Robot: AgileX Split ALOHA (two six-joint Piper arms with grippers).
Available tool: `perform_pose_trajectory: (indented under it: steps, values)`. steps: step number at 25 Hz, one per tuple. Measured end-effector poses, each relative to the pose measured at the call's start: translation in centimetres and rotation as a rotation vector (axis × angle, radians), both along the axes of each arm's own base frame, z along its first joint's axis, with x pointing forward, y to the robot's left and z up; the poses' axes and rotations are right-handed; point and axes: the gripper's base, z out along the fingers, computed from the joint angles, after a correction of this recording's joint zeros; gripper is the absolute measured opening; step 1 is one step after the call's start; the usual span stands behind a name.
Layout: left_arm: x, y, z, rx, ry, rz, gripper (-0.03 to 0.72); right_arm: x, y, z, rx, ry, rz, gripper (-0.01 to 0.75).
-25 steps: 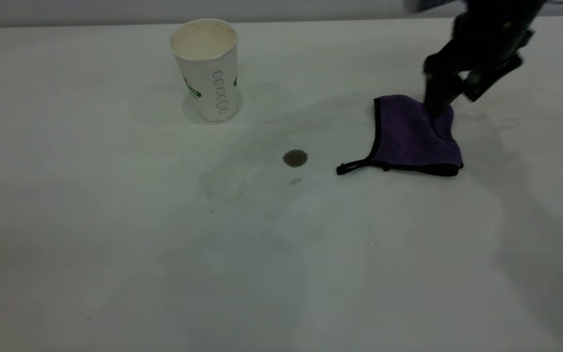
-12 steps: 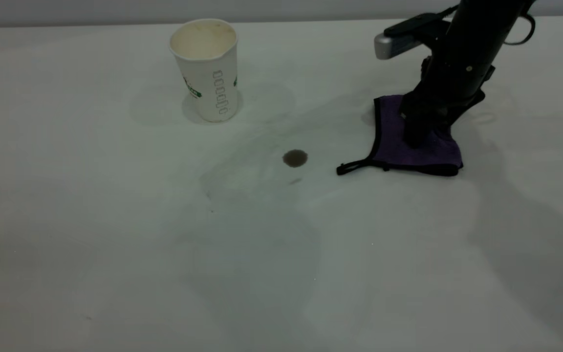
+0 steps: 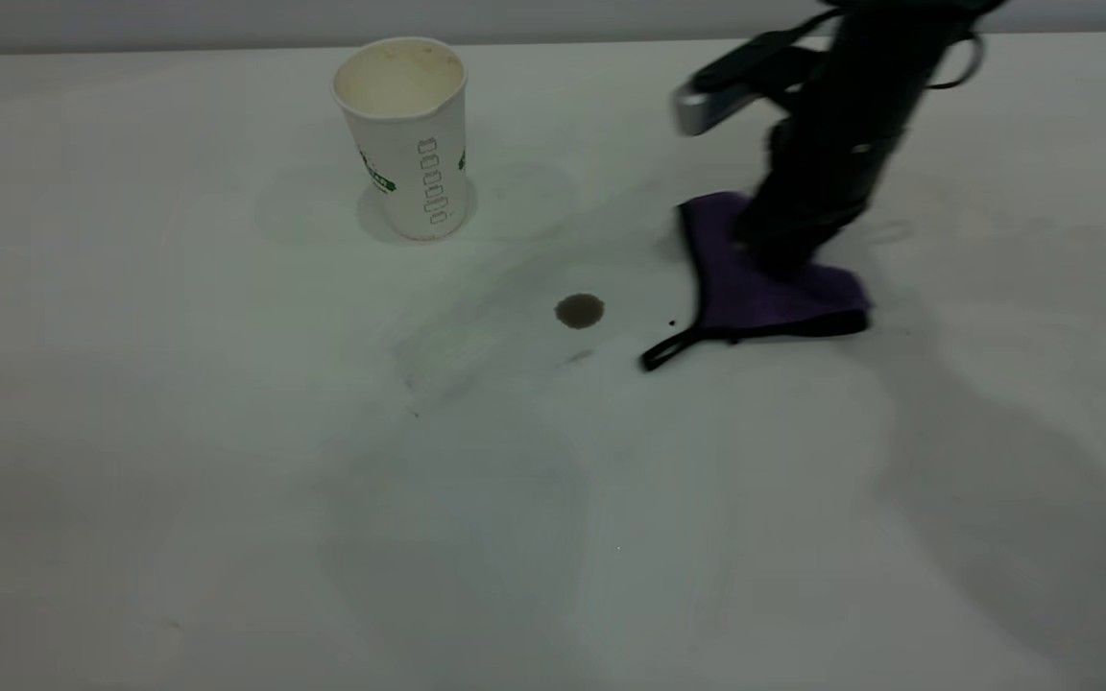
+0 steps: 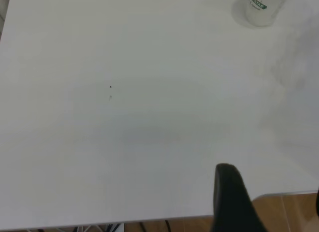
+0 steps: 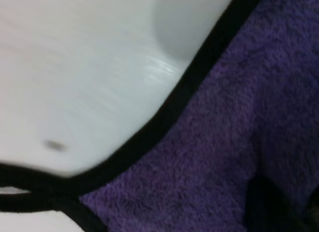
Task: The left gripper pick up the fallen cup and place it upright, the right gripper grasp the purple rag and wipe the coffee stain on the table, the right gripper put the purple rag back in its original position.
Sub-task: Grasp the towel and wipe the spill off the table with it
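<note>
Next, my right gripper wipes the rag back across the stain (image 3: 579, 310) before it returns the rag, because the purple rag's edge (image 3: 694, 267) is clear of the dark coffee stain.
The cup (image 3: 404, 134) stands upright at the back left of the table (image 3: 227, 480); its base also shows in the left wrist view (image 4: 261, 5). The coffee stain (image 3: 579, 310) lies in front and to the right of the cup. The purple rag (image 3: 764, 296) lies flat just right of the stain, its black loop (image 3: 659, 353) trailing toward the stain. My right gripper (image 3: 779, 257) stands on the rag, shut on its cloth, which fills the right wrist view (image 5: 224, 142). My left gripper (image 4: 271, 207) is open and empty above the table's edge, far from the cup and outside the exterior view.
Faint grey smears run across the table around the stain (image 3: 476, 326). A tiny dark speck (image 3: 672, 323) lies beside the rag's loop. In the left wrist view the table edge and a wooden floor (image 4: 279, 212) show beyond it.
My right gripper came down onto the rag, closed on it and has dragged it left toward the stain. The cup and stain have not moved.
</note>
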Motion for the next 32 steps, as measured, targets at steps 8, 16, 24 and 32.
perform_pose_trajectory:
  steps: [8, 16, 24, 32]
  values:
    - [0.0, 0.0, 0.0, 0.0, 0.0, 0.0, 0.466, -2.6, 9.4, 0.6, 0.061, -0.029, 0.155, 0.059]
    - [0.0, 0.0, 0.0, 0.0, 0.0, 0.0, 0.466, -6.8, 16.5, 0.9, 0.09, -0.033, 0.293, 0.059]
    - [0.0, 0.0, 0.0, 0.0, 0.0, 0.0, 0.466, -5.4, 16.3, -0.1, 0.11, -0.042, 0.198, 0.059]
    - [0.0, 0.0, 0.0, 0.0, 0.0, 0.0, 0.465, -0.1, 7.2, -0.1, -0.005, 0.029, -0.086, 0.059]
